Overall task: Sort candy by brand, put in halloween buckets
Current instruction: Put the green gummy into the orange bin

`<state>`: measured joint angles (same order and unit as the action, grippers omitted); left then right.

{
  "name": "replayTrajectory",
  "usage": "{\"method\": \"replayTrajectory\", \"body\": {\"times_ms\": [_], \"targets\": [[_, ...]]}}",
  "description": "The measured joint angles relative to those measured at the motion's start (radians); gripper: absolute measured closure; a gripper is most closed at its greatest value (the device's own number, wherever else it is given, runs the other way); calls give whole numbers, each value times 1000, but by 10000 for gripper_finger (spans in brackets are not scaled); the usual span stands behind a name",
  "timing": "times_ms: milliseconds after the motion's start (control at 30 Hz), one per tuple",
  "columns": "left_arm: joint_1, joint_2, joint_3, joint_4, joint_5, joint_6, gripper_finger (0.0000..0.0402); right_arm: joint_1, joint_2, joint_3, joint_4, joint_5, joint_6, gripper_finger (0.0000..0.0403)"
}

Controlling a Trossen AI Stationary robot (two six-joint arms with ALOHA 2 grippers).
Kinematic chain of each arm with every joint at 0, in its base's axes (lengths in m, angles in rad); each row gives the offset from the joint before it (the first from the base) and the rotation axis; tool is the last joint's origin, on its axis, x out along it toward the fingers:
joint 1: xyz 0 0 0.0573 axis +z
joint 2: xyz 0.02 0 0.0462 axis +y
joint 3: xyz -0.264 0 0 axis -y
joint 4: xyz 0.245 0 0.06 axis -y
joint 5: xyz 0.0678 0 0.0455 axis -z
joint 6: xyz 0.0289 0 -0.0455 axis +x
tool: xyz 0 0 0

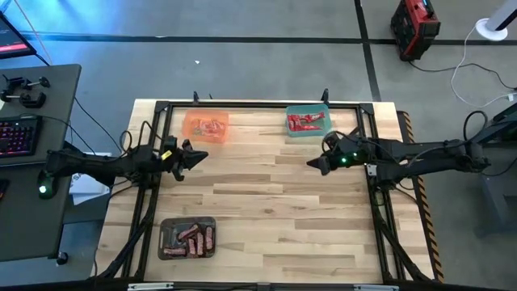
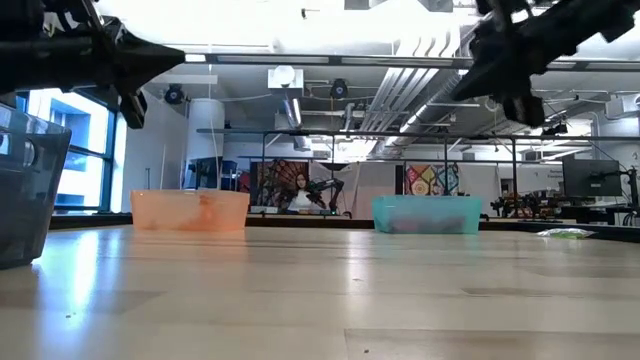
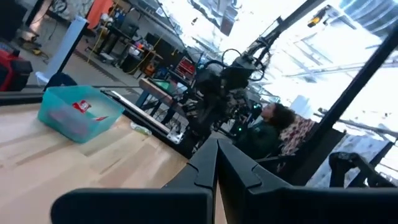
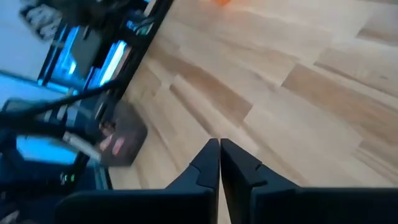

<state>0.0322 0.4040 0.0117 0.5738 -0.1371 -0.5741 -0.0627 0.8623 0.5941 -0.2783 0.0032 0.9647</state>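
Observation:
A green candy (image 2: pixel 567 233) is still loose between the green tub and the frame. Next, my right gripper turns back and takes the candy to the orange tub (image 1: pixel 205 126).
Three tubs stand on the wooden table. The translucent orange tub (image 1: pixel 206 126) at the far left holds orange-red sweets. A green tub (image 1: pixel 308 120) at the far right holds bright red candy (image 1: pixel 304 123). Near the left front edge, the dark grey tub (image 1: pixel 187 238) holds pinkish-red bars. My left gripper (image 1: pixel 203 157) hovers shut above the table's left side, just in front of the orange tub. My right gripper (image 1: pixel 312 164) hovers shut over the right side, in front of the green tub. Both hold nothing; their fingers meet in the wrist views (image 3: pixel 216 149) (image 4: pixel 220 144).
A black metal frame (image 1: pixel 258 104) runs around the table edges. The bare wooden middle of the table (image 1: pixel 275 202) lies between the tubs. A person sits in the room beyond the table's right side (image 3: pixel 273 124). A keyboard desk stands left of the table (image 1: pixel 24 121).

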Motion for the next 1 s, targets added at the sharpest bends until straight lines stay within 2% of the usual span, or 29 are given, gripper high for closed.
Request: {"method": "replayTrajectory", "body": {"times_ms": [167, 300, 500, 633, 733, 800, 867, 933, 1000], "targets": [[0, 1, 0, -10, -3, -14, 401, 91, -125, 0, -76, 44, -28, 399], [0, 1, 0, -10, -3, 8, 401, 180, -262, -8, -135, 191, -80, 401], [0, 1, 0, -9, -3, 9, 401, 240, -464, -95, -47, 274, -161, 402], [0, 1, 0, -9, -4, 10, 401, 245, -539, -140, -59, 361, -171, 403], [0, 1, 0, -10, -4, 10, 401, 218, -500, -154, -26, 339, -162, 403], [0, 1, 0, -9, -4, 10, 401, 189, -431, -150, 25, 322, -174, 403], [0, 1, 0, -10, -4, 10, 401, 137, -342, -123, 21, 355, -173, 403], [0, 1, 0, -12, -4, 10, 401, 58, -255, -85, -52, 401, -127, 403], [0, 1, 0, -13, -4, 10, 401, -47, -170, -52, -186, 404, -90, 403]]}}
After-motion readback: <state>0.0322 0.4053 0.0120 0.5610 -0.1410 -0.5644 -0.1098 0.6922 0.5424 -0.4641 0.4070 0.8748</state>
